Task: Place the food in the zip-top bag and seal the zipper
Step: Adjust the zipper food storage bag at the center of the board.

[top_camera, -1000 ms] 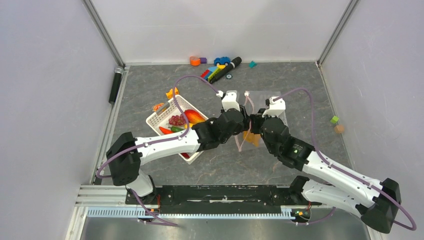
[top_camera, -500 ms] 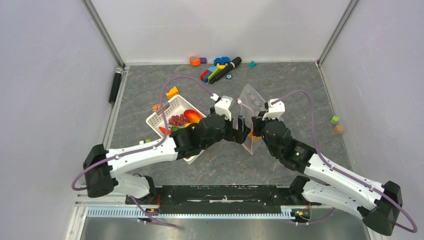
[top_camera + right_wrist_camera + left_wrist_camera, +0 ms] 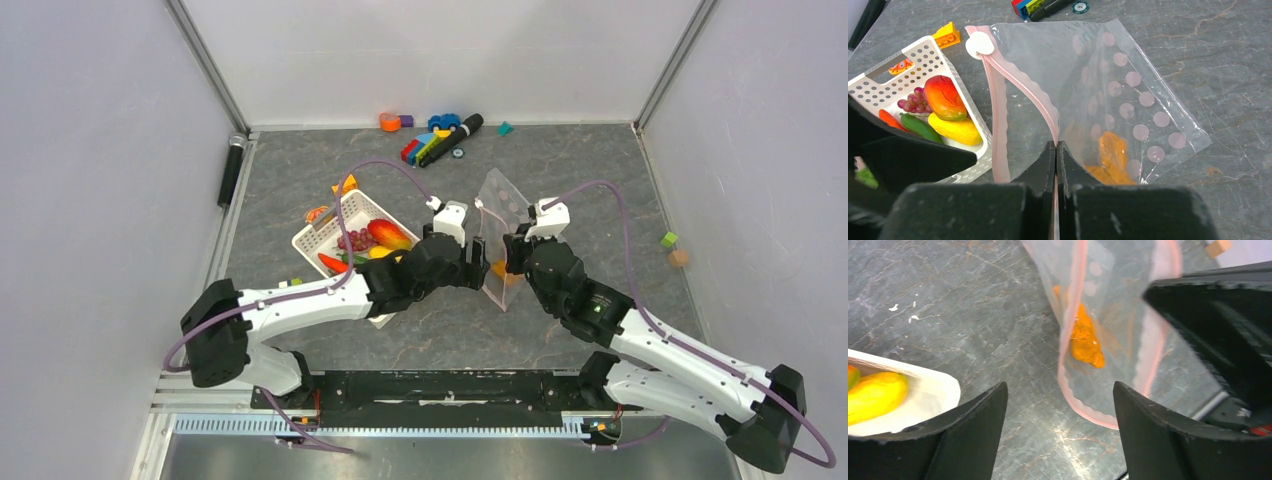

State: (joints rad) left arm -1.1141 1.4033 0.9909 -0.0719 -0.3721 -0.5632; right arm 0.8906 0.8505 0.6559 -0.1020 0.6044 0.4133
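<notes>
The bag's opening [image 3: 1115,335] gapes while the robot's right gripper has one edge, so the left gripper should hold the bag's other pink edge [image 3: 1064,360] before the right gripper takes hold again.
The clear zip-top bag [image 3: 497,232] with pale pink dots stands up on the table, mouth facing left. My right gripper [image 3: 510,252] is shut on its pink zipper strip [image 3: 1020,92], pinching the strip between the jaws [image 3: 1056,146]. An orange food piece [image 3: 1110,152] lies inside the bag and also shows in the left wrist view [image 3: 1083,337]. My left gripper [image 3: 1060,440] is open and empty, just left of the bag's mouth [image 3: 480,262]. Grapes [image 3: 913,100], a red-orange mango [image 3: 944,97], a yellow fruit [image 3: 955,129] and a green chilli [image 3: 918,126] lie in the white basket [image 3: 318,236].
Toy blocks, a blue car and a black marker lie at the back [image 3: 435,135]. An orange block [image 3: 345,185] sits behind the basket. Two small blocks [image 3: 672,248] lie at the right wall. A black cylinder [image 3: 232,165] lies along the left edge.
The bag still stands upright in my right gripper's hold. My left gripper has drawn back leftward out of the bag's mouth.
</notes>
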